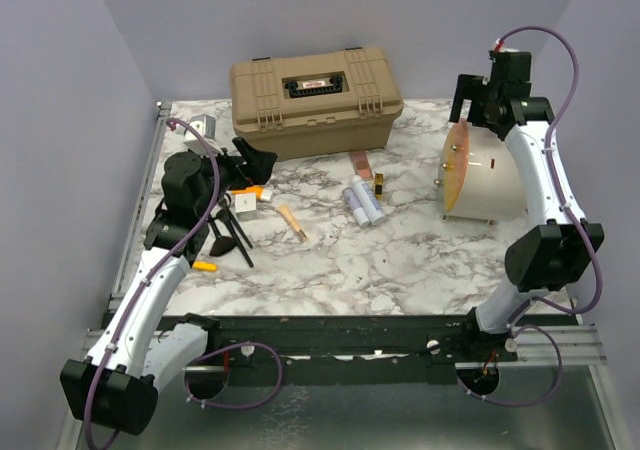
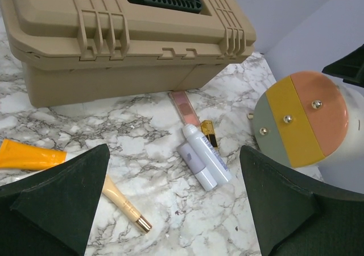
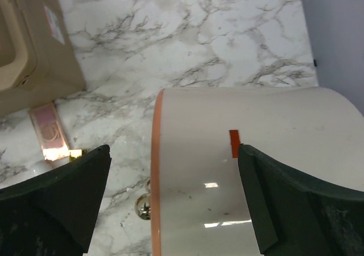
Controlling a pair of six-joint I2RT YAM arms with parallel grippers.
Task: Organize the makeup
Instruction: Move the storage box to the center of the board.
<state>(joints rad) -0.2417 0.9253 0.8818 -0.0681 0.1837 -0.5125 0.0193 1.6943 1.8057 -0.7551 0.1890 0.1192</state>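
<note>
The knobs on the round drawer box point to the side. Next, my right gripper pushes the box's rear side first to turn the knobs toward the front.
The makeup lies scattered on the marble table left of centre. Two pale tubes lie side by side, a pink rose-gold stick just behind them. A cream tube with a gold cap lies to their left. Black brushes, an orange tube and a yellow pencil sit by the left arm. My left gripper hovers open above these, holding nothing. My right gripper hangs open over the round drawer cabinet, empty.
A big tan hard case stands shut at the back centre. The cream-and-orange round drawer cabinet stands upright on its small feet at the right. A small white box sits near the orange tube.
</note>
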